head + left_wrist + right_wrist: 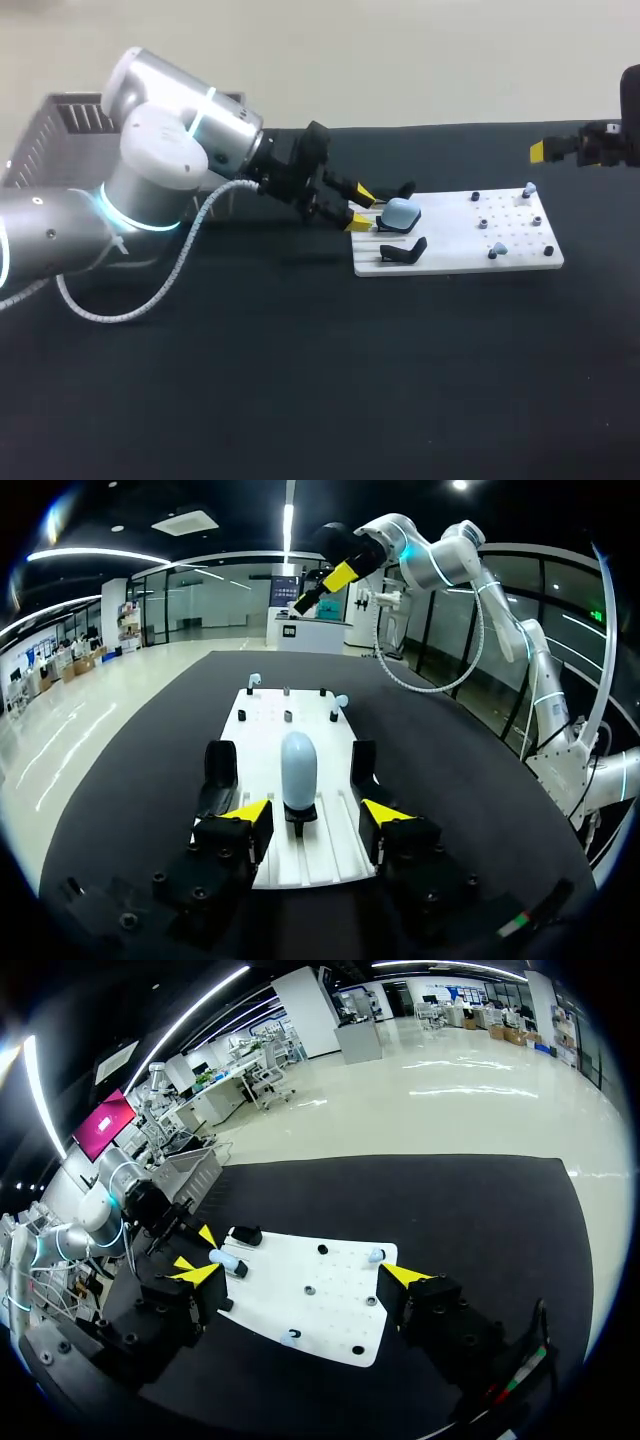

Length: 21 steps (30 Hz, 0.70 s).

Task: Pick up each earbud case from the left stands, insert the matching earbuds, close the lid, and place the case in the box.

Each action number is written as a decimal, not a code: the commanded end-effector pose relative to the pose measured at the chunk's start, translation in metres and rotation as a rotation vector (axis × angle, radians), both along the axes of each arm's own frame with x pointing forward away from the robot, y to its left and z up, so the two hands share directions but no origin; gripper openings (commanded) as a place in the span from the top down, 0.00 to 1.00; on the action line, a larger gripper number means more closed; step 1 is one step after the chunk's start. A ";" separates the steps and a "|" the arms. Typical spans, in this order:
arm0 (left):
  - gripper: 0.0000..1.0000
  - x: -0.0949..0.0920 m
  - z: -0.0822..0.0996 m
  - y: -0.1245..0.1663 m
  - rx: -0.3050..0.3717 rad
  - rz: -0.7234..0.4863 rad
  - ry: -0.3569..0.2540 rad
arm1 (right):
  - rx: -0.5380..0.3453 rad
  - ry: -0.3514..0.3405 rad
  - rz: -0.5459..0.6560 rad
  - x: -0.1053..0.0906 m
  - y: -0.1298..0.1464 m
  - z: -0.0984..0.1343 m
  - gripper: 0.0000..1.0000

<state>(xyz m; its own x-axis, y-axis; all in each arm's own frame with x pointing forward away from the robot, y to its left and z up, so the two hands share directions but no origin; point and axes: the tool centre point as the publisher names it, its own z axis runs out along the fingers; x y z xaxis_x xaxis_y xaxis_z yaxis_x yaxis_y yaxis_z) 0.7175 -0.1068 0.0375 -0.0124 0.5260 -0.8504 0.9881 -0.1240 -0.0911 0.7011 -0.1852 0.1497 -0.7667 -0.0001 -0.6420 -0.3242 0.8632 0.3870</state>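
Observation:
I see the small blue earbuds (500, 248) standing out on pegs. The sockets should be empty when I open the pale blue earbud case (400, 214).
A pale blue earbud case (400, 213) (298, 770) sits with its lid shut on the middle black stand at the left end of a white board (470, 240). My left gripper (358, 207) (315, 815) is level with the case. Its fingers stand on either side of the stand's near end, open, with a gap to the case on both sides. Two small blue earbuds (528, 189) (499, 249) stand on pegs at the board's right end. My right gripper (548, 150) (300, 1275) hangs wide open and empty, high above the board's right end.
Empty black stands (218, 775) (363, 770) flank the case's stand. Small black pegs dot the board's right half. A wire-sided box (60, 125) stands at the back left, behind my left arm. Black table (300, 380) lies bare in front of the board.

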 end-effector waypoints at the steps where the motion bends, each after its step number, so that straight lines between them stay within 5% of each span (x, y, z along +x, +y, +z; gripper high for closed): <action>1: 0.33 0.002 0.001 -0.006 0.005 0.000 0.001 | 0.001 -0.001 0.001 0.000 0.000 0.000 0.00; 21: 0.44 0.002 -0.004 -0.013 -0.061 -0.001 0.006 | 0.001 -0.001 0.001 0.000 0.000 0.000 0.00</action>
<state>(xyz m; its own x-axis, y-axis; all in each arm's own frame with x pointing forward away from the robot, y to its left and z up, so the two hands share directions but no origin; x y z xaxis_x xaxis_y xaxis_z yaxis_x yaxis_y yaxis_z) 0.7214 -0.1197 0.0359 -0.0233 0.4886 -0.8722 0.9880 -0.1221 -0.0947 0.7011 -0.1852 0.1497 -0.7667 -0.0002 -0.6420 -0.3243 0.8632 0.3870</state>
